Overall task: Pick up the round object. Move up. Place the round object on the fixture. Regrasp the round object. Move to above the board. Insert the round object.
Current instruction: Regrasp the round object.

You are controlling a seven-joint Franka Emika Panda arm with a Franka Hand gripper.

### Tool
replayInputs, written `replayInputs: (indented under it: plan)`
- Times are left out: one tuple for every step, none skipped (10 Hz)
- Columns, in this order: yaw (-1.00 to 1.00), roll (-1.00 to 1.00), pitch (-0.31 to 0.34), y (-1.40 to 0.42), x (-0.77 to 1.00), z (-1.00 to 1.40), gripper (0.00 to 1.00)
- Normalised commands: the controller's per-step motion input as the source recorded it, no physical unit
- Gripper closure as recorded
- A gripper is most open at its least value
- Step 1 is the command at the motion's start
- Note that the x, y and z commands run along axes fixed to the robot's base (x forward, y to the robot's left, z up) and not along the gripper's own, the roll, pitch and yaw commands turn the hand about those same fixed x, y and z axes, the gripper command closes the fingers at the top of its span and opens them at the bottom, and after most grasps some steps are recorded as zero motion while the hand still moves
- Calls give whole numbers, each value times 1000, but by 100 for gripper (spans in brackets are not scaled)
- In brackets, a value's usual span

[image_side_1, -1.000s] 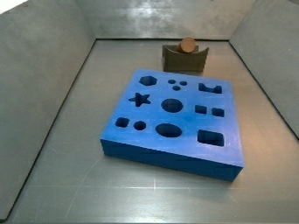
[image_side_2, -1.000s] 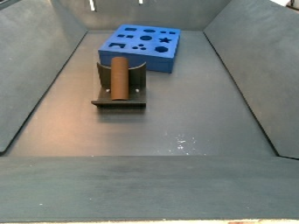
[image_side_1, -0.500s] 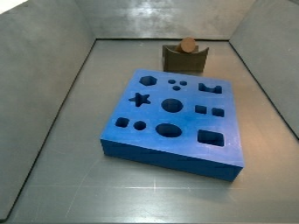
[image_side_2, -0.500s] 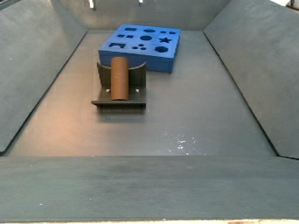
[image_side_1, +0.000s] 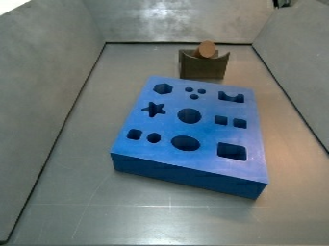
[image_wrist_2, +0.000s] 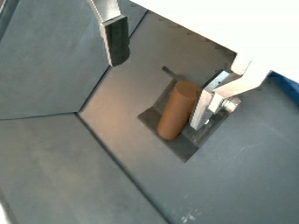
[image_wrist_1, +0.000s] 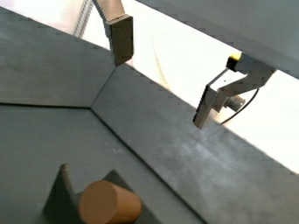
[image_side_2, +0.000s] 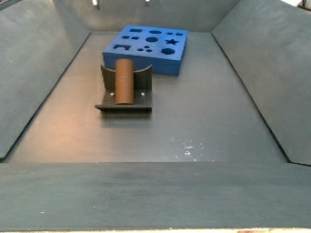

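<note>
My gripper will slide the round object upright into the board's wide round hole (image_side_1: 189, 115) when it inserts it, because the round object's tan end (image_side_1: 207, 48) matches that hole.
The round object (image_side_1: 206, 48), a reddish-brown peg, lies in the notch of the fixture (image_side_1: 202, 67) at the far end of the floor, behind the board (image_side_1: 213, 135). In a side view the round object (image_side_2: 122, 80) lies lengthwise on the fixture (image_side_2: 123, 106), with the blue board (image_side_2: 152, 56) beyond it. In both wrist views my gripper (image_wrist_2: 159, 91) hangs open well above the floor, nothing between its fingers. Below it, the round object (image_wrist_2: 176, 109) rests on the fixture (image_wrist_2: 176, 146). The peg's tan end (image_wrist_1: 108, 203) faces the camera, above the fixture (image_wrist_1: 59, 197).
Grey sloping walls close in the floor on all sides. A corner of the blue board (image_wrist_2: 285, 82) shows beyond one finger. A small dark part (image_side_1: 275, 3) sits at the upper edge of a side view.
A small dark part has come into sight at the upper right edge of a side view. Peg, fixture and board have not moved.
</note>
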Motion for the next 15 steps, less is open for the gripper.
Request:
replayInputs:
  plan:
    - [112,1000,187,-43,81,-19,0]
    - [101,992,218,-42,84,-17,0]
    - [126,726,209,-47,89,-16,0]
    - [148,532,194,-44,87,-19,0]
    - [169,382,170,-38,82,-13,0]
    - [246,370,68,74,32,-1000,0]
    - [249,347,36,74,35,-1000,0]
    - [227,304,-22,66,46,-1000,0]
    - [190,222,-85,61,57,-1000,0]
    - [160,172,-134,59,65,-1000,0]
    - [114,137,-192,56,75,-1000,0]
    - [77,124,-219,52,80,-1000,0]
    - [51,113,-225,50,84,-1000,0]
    - [-7,113,-218,46,94,-1000,0]
    - [-30,112,-202,42,100,-1000,0]
